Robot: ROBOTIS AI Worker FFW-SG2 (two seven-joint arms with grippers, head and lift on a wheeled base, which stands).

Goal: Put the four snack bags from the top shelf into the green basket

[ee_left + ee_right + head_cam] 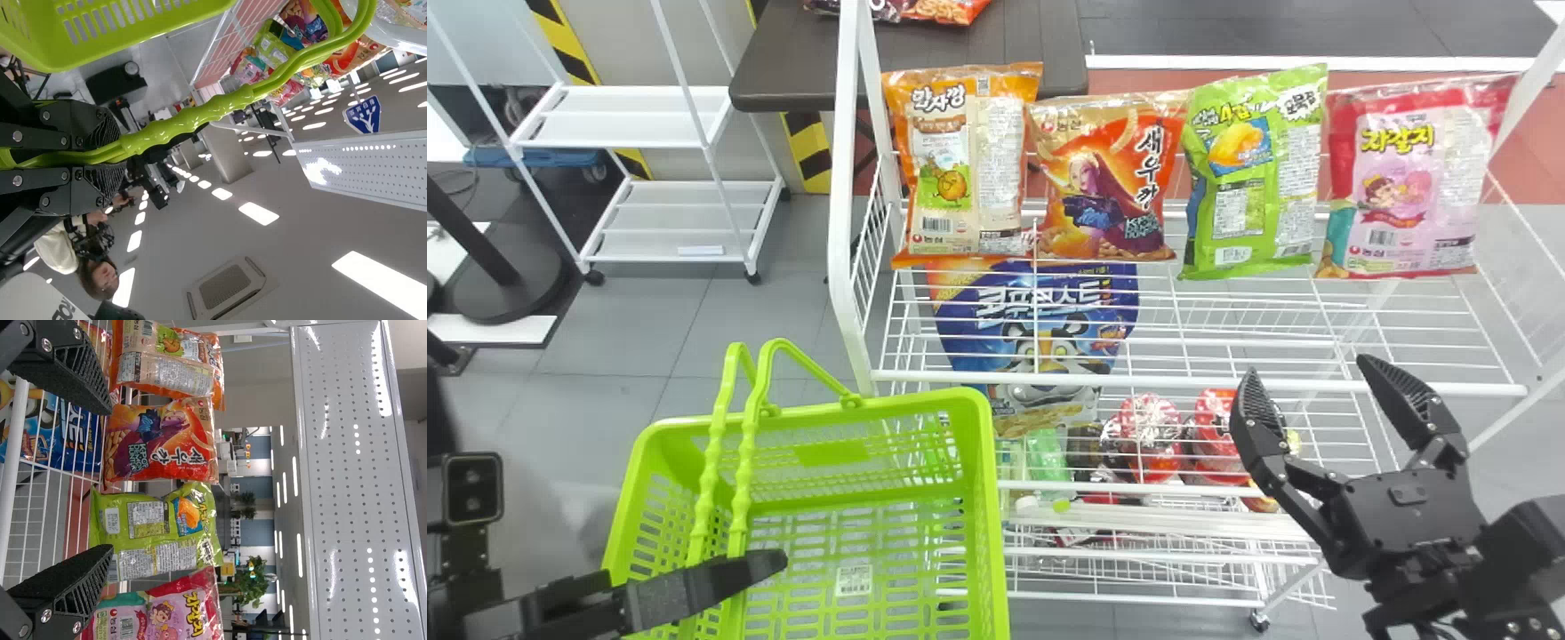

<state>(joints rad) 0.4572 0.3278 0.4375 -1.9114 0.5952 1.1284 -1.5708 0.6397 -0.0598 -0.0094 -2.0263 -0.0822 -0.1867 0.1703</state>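
Observation:
I expect to see more of the blue snack bag [982, 274] when I lift the orange-and-cream bag [966, 165] away, because the blue snack bag's top is hidden behind it.
On the top shelf stand an orange-and-cream bag [965, 169], a red-orange bag [1107, 178], a green bag [1254, 173] and a pink bag [1414, 182], side by side. My right gripper [1303, 391] is open in front of the shelf, below the green and pink bags. In the right wrist view the gripper [110, 480] has nothing between its fingers, with the red-orange bag [163, 443] and green bag [157, 530] beyond. My left gripper [769, 569] is at the green basket [983, 498]; in the left wrist view the gripper [117, 153] is shut on the basket handles [193, 117].
White bars form the shelf's front edge [1192, 382]. A blue snack bag [1040, 338] and red packages [1152, 436] are on lower levels. A white rack [631, 116] and dark table [791, 53] stand behind. A perforated white panel [360, 487] is above the top shelf.

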